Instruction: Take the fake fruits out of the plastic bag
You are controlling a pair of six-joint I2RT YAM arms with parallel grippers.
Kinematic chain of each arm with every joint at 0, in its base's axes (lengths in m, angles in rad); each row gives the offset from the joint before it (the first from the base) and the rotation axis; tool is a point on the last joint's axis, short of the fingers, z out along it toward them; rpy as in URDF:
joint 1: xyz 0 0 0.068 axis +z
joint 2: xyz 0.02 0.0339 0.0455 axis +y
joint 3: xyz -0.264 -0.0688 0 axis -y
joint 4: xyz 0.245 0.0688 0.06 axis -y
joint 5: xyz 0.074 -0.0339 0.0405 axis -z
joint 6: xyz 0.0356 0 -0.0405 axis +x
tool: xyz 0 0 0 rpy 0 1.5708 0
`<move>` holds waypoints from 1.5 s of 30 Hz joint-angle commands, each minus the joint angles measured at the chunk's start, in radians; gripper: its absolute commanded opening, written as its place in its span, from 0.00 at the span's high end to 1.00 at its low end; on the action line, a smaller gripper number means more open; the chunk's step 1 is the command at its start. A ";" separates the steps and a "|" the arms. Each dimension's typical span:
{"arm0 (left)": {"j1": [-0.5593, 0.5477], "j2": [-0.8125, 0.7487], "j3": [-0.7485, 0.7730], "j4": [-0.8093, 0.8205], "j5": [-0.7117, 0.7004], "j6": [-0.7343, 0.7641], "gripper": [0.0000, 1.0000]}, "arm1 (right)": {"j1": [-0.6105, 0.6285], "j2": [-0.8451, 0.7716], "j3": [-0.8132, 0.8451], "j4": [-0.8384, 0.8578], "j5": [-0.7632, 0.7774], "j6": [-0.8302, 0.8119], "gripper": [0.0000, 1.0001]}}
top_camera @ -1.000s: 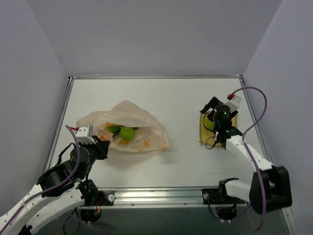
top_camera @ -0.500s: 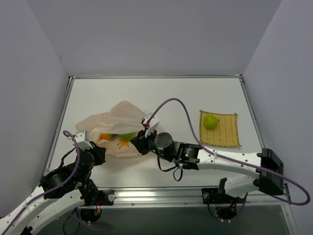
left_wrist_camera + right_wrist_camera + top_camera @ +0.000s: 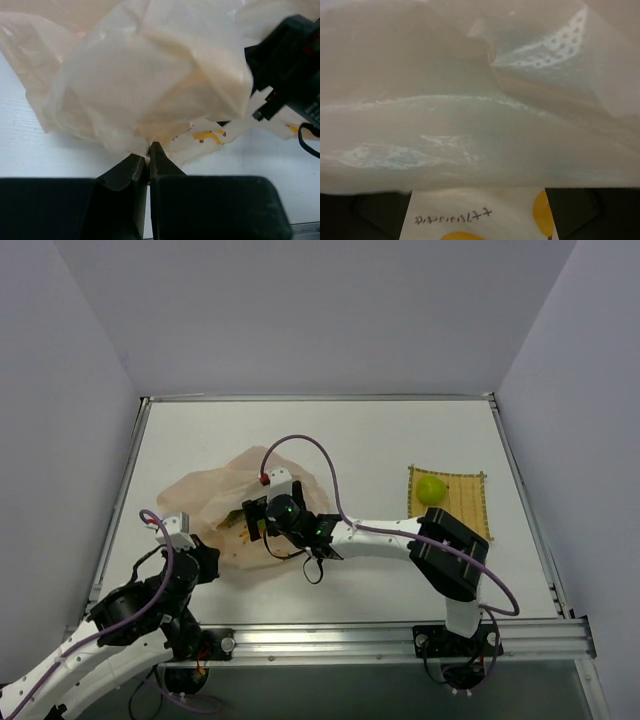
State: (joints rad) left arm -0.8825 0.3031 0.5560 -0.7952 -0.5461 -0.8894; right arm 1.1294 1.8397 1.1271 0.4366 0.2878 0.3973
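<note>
The plastic bag [image 3: 205,495] will stay behind when the robot's right gripper pulls a hidden fruit out, because the robot's left gripper is holding the bag's edge.
The plastic bag [image 3: 215,490] lies crumpled at the table's left; it fills the left wrist view [image 3: 150,75] and the right wrist view [image 3: 480,100]. My left gripper [image 3: 208,554] is shut on the bag's near edge, its tips [image 3: 148,148] pinching the film. My right gripper [image 3: 252,523] reaches across into the bag's mouth. It is open, its fingers [image 3: 380,210] wide apart with printed film between them. A bit of green fruit [image 3: 236,516] shows by it; the other fruits in the bag are hidden. One lime-green fruit [image 3: 432,488] lies outside the bag.
The lime-green fruit rests on a yellow woven mat [image 3: 460,515] at the right. The right arm [image 3: 380,535] spans the table's middle, with its cable looping above it. Grey walls close the table on three sides.
My right arm left the lime-green fruit on the mat and swung left across the table; its gripper now sits at the bag's mouth. My left gripper still holds the bag's edge.
</note>
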 commanded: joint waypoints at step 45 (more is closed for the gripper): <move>0.002 0.198 0.084 0.396 -0.048 0.222 0.98 | 0.023 -0.666 -0.233 0.073 -0.444 -0.003 0.57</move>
State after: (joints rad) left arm -0.8825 0.4824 0.5625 -0.4961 -0.5716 -0.7090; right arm 1.1454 1.2919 0.8730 0.5522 -0.0177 0.4107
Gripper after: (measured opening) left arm 0.028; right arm 0.694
